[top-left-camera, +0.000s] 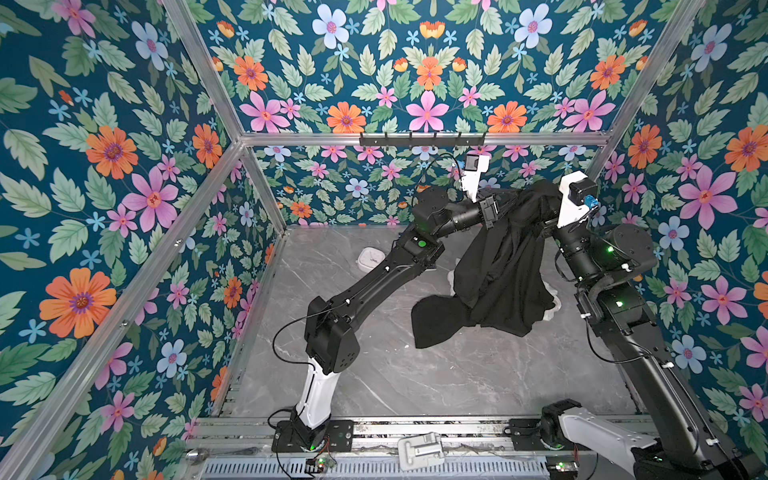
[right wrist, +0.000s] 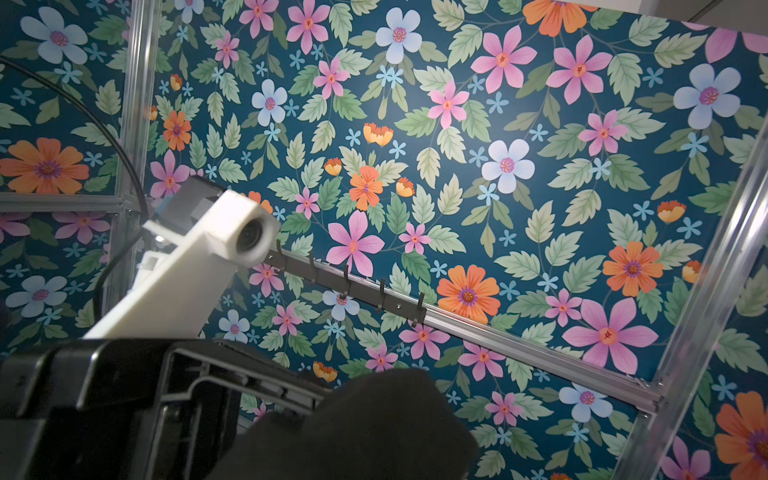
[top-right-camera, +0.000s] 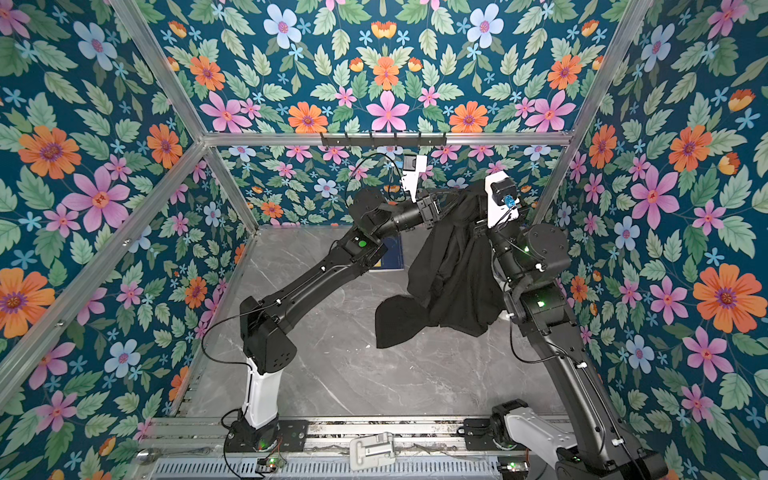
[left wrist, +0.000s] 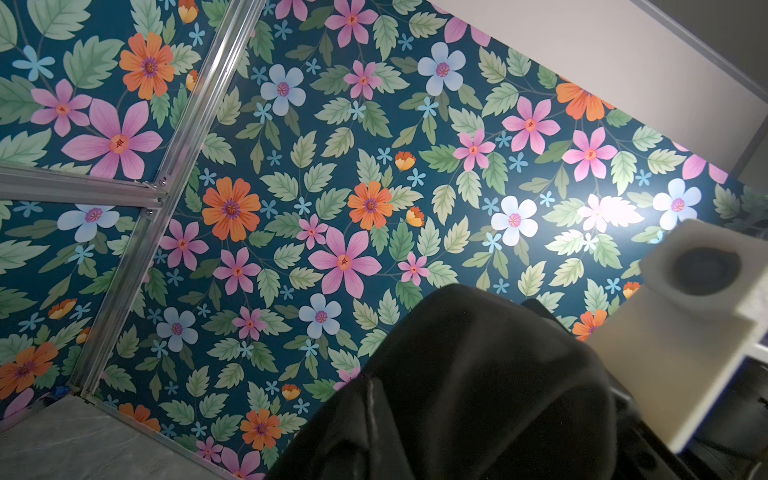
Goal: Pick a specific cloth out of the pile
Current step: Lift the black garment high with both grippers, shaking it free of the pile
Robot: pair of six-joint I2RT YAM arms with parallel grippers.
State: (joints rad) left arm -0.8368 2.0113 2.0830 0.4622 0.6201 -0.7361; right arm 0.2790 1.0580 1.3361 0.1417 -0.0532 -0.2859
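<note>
The black cloth is hanging from my right gripper over the pile (top-left-camera: pixel 552 297), so next my left gripper opens, grabs the cloth's gathered top (top-left-camera: pixel 536 197) and carries the cloth clear.
The black cloth (top-left-camera: pixel 503 266) hangs high between both raised arms, and its lower end trails on the marble table (top-left-camera: pixel 374 382). My left gripper (top-left-camera: pixel 509 197) and right gripper (top-left-camera: pixel 542 199) hold its top at two separate points, both shut on the cloth with their jaws buried in the fabric. In the wrist views, black fabric (left wrist: pixel 478 395) (right wrist: pixel 374 428) covers the jaws. The pile is mostly hidden behind the hanging cloth. Only white fabric edges (top-left-camera: pixel 451 279) (top-left-camera: pixel 555 307) show on the table.
A blue book (top-right-camera: pixel 392 257) lies at the back of the table, partly under the left arm. A small white round object (top-left-camera: pixel 369 259) sits at the back left. A black hook rail (top-left-camera: pixel 422 139) runs along the back frame. Floral walls close in three sides.
</note>
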